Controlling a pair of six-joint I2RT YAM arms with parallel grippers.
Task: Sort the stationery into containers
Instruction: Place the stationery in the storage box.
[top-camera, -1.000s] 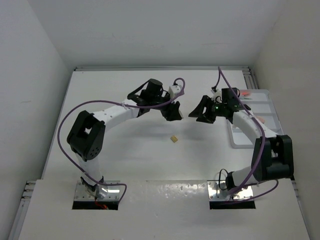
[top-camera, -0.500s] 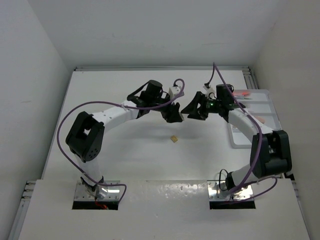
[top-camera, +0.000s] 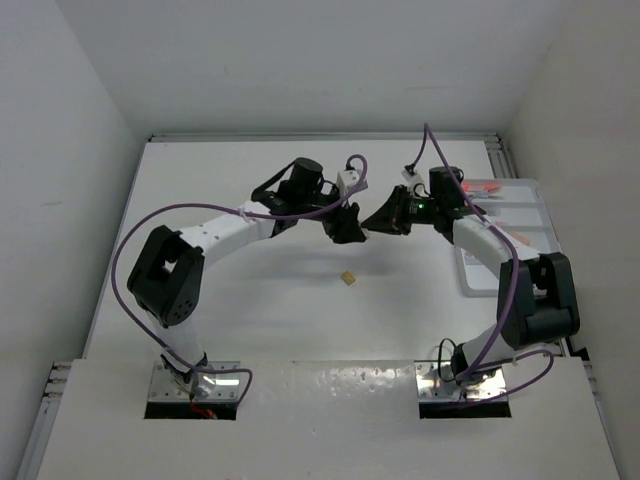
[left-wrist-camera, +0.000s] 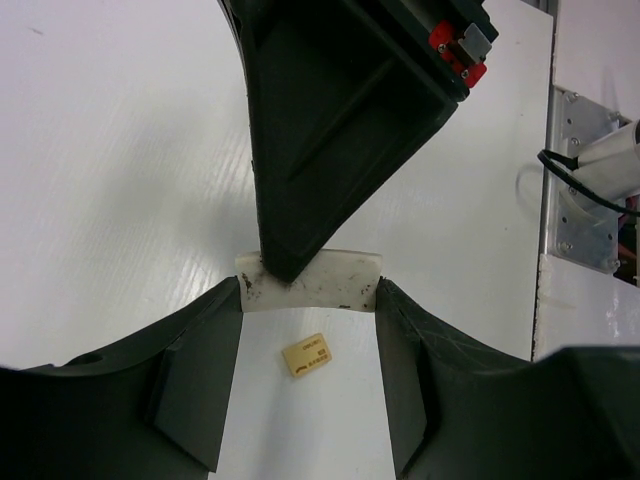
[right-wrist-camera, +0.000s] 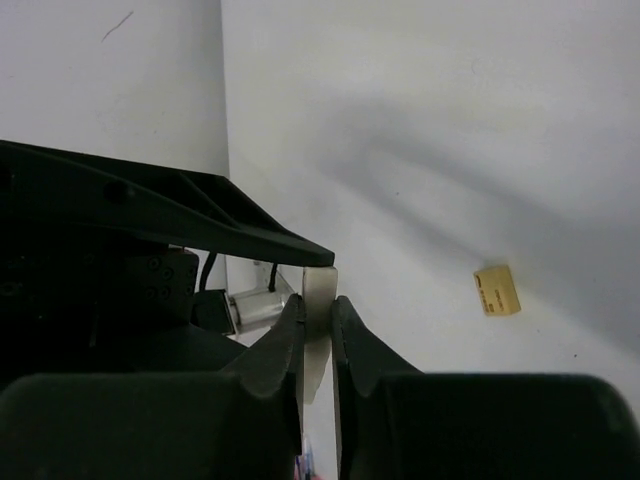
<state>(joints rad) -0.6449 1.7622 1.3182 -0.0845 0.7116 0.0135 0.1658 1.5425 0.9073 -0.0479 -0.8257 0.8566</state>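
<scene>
Both of the robot's grippers are shut on the grey-white eraser (left-wrist-camera: 335, 284), so next the left gripper opens before the right gripper carries that eraser to the tray, and then the left gripper should take the tan eraser (top-camera: 347, 277).
A grey-white eraser (left-wrist-camera: 340, 275), speckled with dirt, spans the fingertips of my left gripper (left-wrist-camera: 309, 292), which is shut on its two ends above the table. My right gripper (right-wrist-camera: 317, 305) comes in from the right and is also shut on this eraser (right-wrist-camera: 320, 280), pinching its broad faces. From above the two grippers, left (top-camera: 347, 228) and right (top-camera: 370, 226), meet tip to tip and hide the eraser. A small tan eraser (top-camera: 348, 277) lies on the table below them (left-wrist-camera: 308, 355) (right-wrist-camera: 497, 290). The white divided tray (top-camera: 541, 205) sits at the right edge with orange-red pens (top-camera: 485, 187) inside.
Purple cables loop off both arms. A metal rail (top-camera: 497, 155) runs along the table's right side by the tray. White walls close in on the left, back and right.
The right gripper has edged a little further left to the left gripper's tips and closed on the grey-white eraser. The left arm has stayed still.
</scene>
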